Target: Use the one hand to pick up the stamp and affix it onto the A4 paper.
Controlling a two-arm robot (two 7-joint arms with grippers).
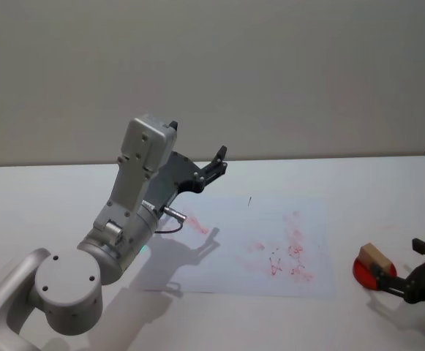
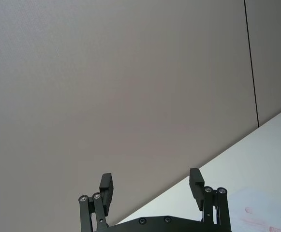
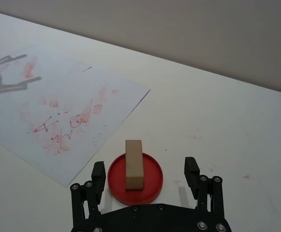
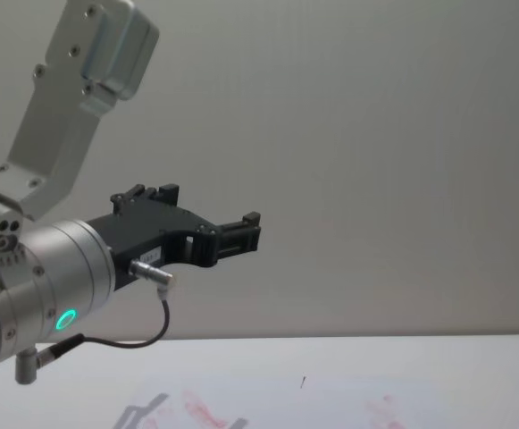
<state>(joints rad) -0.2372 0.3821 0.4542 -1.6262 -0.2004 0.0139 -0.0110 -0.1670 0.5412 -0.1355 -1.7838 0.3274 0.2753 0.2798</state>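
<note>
I expect the A4 paper [image 3: 63, 113] to slide a little when I push the stamp down, because the paper lies loose with a dark shadow [image 3: 141, 100] under its edge.
The stamp [image 3: 134, 163], a small light-brown wooden block, stands on a round red ink pad [image 3: 152, 175] just right of the A4 paper [image 3: 67, 111]. In the head view the stamp [image 1: 375, 257] is at the right, near the table's front. My right gripper [image 3: 145, 170] is open, low over the table and just short of the pad, with one finger on either side of it and nothing held; the head view shows this gripper [image 1: 401, 265] coming in from the lower right. The white sheet [image 1: 271, 241] bears smudgy red marks. My left gripper [image 2: 151, 182] is open and raised high over the paper's far left corner.
The big silver left arm [image 1: 124, 219] with its green light ring rises from the near left and throws a shadow on the paper's left part. The white tabletop [image 1: 388, 190] stretches to the wall behind. A few faint red specks mark the table right of the pad.
</note>
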